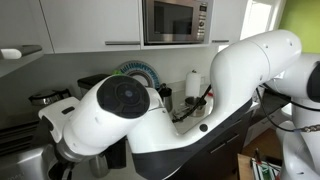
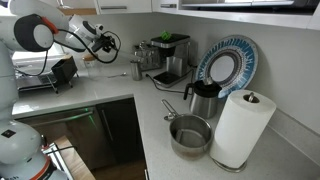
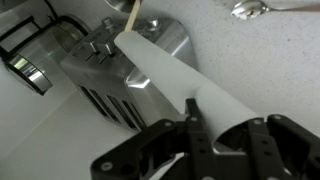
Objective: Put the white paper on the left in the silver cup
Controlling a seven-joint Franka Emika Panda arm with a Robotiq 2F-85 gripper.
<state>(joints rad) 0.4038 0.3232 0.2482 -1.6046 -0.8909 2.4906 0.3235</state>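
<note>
Next, I move my gripper back toward the spoon (image 3: 250,9) and raise the paper before I put it in, because the white paper's loose end (image 3: 127,42) lies over the toaster beside the silver cup.
In the wrist view my gripper (image 3: 225,135) is shut on the white paper (image 3: 165,80), a long rolled tube. It runs from the jaws up and left, and its free end lies over a metal toaster (image 3: 105,75). In an exterior view the gripper (image 2: 99,42) hangs above the far left of the counter, near the toaster (image 2: 62,70). A small shiny cup (image 2: 137,68), seemingly the silver cup, stands on the counter left of the coffee machine (image 2: 170,55). It does not show clearly in the wrist view.
A paper-towel roll (image 2: 240,125), a squat metal pot (image 2: 190,135), a dark steel jug (image 2: 203,98) and a patterned plate (image 2: 228,65) stand along the counter. A spoon (image 3: 250,8) lies nearby. My arm (image 1: 150,115) fills the other exterior view below the microwave (image 1: 175,20).
</note>
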